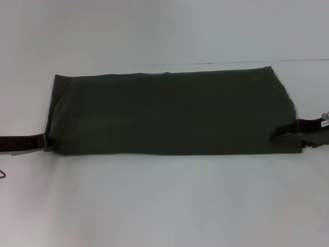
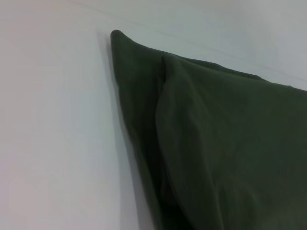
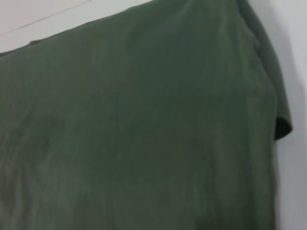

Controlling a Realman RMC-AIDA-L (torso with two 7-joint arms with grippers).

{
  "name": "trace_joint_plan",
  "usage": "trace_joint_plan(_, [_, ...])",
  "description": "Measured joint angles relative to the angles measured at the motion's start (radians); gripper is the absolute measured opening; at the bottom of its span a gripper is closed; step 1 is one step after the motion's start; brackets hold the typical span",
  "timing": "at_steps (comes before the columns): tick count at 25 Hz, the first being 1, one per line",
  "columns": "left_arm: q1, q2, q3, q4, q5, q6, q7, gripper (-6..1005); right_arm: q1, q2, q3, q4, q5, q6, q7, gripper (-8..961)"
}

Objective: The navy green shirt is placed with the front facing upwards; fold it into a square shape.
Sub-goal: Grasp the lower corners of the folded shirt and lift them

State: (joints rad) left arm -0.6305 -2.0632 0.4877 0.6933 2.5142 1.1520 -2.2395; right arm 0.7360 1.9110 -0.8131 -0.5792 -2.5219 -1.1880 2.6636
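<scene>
I should grab the opposite front corner (image 1: 297,151) with my right gripper before both grippers pull the shirt closer, because only my left gripper is at a front corner of the shirt (image 1: 58,152).
The navy green shirt (image 1: 169,113) lies flat on the white table (image 1: 164,206), folded into one long dark band that runs left to right; no lettering shows. My left gripper (image 1: 45,141) is at the band's left end, near its front corner, touching the cloth's edge. At the right end my right gripper (image 1: 277,134) reaches in over the cloth near the front corner. The left wrist view shows the shirt (image 2: 216,143) with a folded layer and one pointed far corner. Across the right wrist view the shirt (image 3: 144,134) spreads smoothly, one short flap hanging at its side.
Bare white table surrounds the shirt on all sides. A thin seam line (image 1: 231,64) crosses the table behind the shirt's right half. A thin dark cable (image 1: 2,174) shows at the left edge.
</scene>
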Motion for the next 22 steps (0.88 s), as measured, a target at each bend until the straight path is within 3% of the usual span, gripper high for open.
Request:
trace_joint_plan(6, [0.0,0.0,0.0,0.0,0.0,0.0,0.0,16,0.003,0.004,0.0,-0.001,0.0,0.001,-0.003,884])
trace_joint_plan(17, [0.0,0.0,0.0,0.0,0.0,0.004,0.0,16,0.005,0.002,-0.051,-0.011,-0.037,0.0,0.002,741])
trace_joint_plan(22, [0.0,0.0,0.0,0.0,0.0,0.009,0.0,16,0.006,0.003,-0.048,-0.013,-0.038,-0.004,0.003,409])
